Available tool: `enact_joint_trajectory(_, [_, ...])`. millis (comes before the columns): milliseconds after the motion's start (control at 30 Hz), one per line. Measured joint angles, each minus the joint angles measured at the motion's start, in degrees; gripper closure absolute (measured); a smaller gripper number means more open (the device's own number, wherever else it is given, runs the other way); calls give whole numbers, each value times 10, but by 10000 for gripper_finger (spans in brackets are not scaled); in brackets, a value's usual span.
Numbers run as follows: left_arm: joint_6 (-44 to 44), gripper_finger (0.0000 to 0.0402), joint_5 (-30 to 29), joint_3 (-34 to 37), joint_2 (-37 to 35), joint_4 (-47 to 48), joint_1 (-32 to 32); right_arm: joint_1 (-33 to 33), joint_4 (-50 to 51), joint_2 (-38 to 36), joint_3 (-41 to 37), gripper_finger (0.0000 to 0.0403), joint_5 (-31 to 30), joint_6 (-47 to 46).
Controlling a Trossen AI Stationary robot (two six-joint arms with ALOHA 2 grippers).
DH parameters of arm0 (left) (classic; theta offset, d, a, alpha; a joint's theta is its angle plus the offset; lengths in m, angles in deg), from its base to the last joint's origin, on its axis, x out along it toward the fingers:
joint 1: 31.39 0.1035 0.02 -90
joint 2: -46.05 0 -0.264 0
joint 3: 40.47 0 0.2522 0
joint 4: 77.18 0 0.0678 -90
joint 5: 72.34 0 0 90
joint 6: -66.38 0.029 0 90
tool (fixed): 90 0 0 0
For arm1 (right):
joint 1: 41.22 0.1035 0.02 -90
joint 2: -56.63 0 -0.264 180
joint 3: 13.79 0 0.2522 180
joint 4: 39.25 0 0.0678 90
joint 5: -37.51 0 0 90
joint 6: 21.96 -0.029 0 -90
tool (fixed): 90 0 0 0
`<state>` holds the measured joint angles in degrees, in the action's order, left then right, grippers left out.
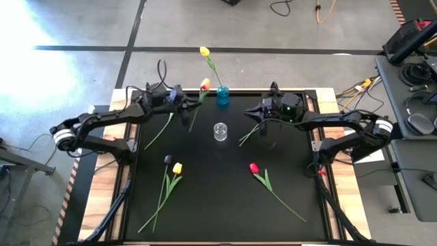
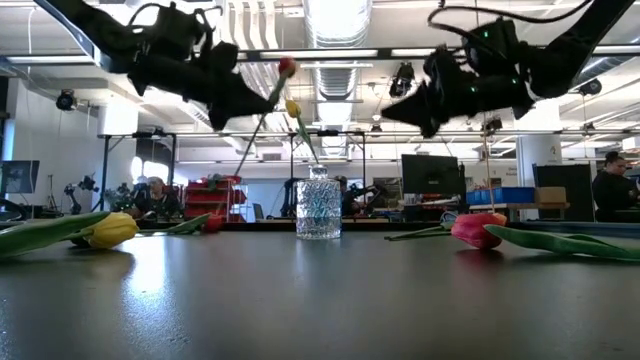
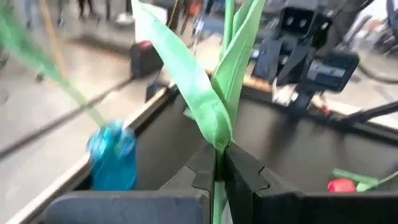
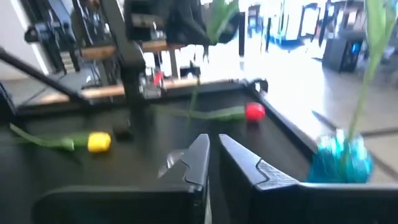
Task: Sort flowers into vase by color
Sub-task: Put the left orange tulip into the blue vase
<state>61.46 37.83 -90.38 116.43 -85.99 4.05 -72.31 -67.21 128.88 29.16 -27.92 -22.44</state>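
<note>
The robot's left gripper holds the slanted red-orange tulip mid-stem (image 3: 219, 138), so the right gripper should take the tulip near the head (image 1: 205, 85) before lowering it into the blue vase.
My left gripper (image 1: 186, 104) is shut on a red-orange tulip whose head (image 1: 205, 83) rides in the air just left of the small blue vase (image 1: 222, 95). A yellow tulip (image 1: 204, 51) stands with its stem in that vase. The clear glass vase (image 1: 220, 131) stands at mid-table. My right gripper (image 1: 262, 113) hovers shut and bare, to the right of the vases, above a green stem (image 1: 249, 134) that lies on the table. A dark tulip (image 1: 168, 159), a yellow one (image 1: 177, 167) and a red one (image 1: 254, 167) lie flat toward the near edge. My left gripper pinches the tulip's stem between its two fingers where the leaves spring from it (image 3: 217, 151). The fingers come from the table's left, across the stem. The flower is lifted clear and tilted, head (image 2: 288, 68) upward, lower stem (image 2: 243, 160) trailing down.
Another red tulip (image 4: 254, 112) lies on the table under my left arm, its stem (image 1: 159, 132) running toward the left. The black mat's raised far rim (image 1: 246, 91) passes right behind the blue vase. People and shop benches show beyond the table.
</note>
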Motion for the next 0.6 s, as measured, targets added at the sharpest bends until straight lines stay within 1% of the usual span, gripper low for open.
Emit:
enact_joint_trajectory(133, [10, 399, 34, 1, 22, -58, 0, 26, 3, 2, 47, 330, -39, -6])
enact_joint_trajectory(300, [51, 399, 53, -25, 45, -60, 0, 46, 26, 25, 134, 269, -50, -16])
enact_joint_trajectory(467, [64, 400, 86, -61, 64, -98, -1, 61, 45, 95, 225, 221, -52, -15])
enact_joint_trajectory(600, [65, 400, 108, -82, 73, -111, -1, 66, 65, 157, 297, 194, -52, -15])
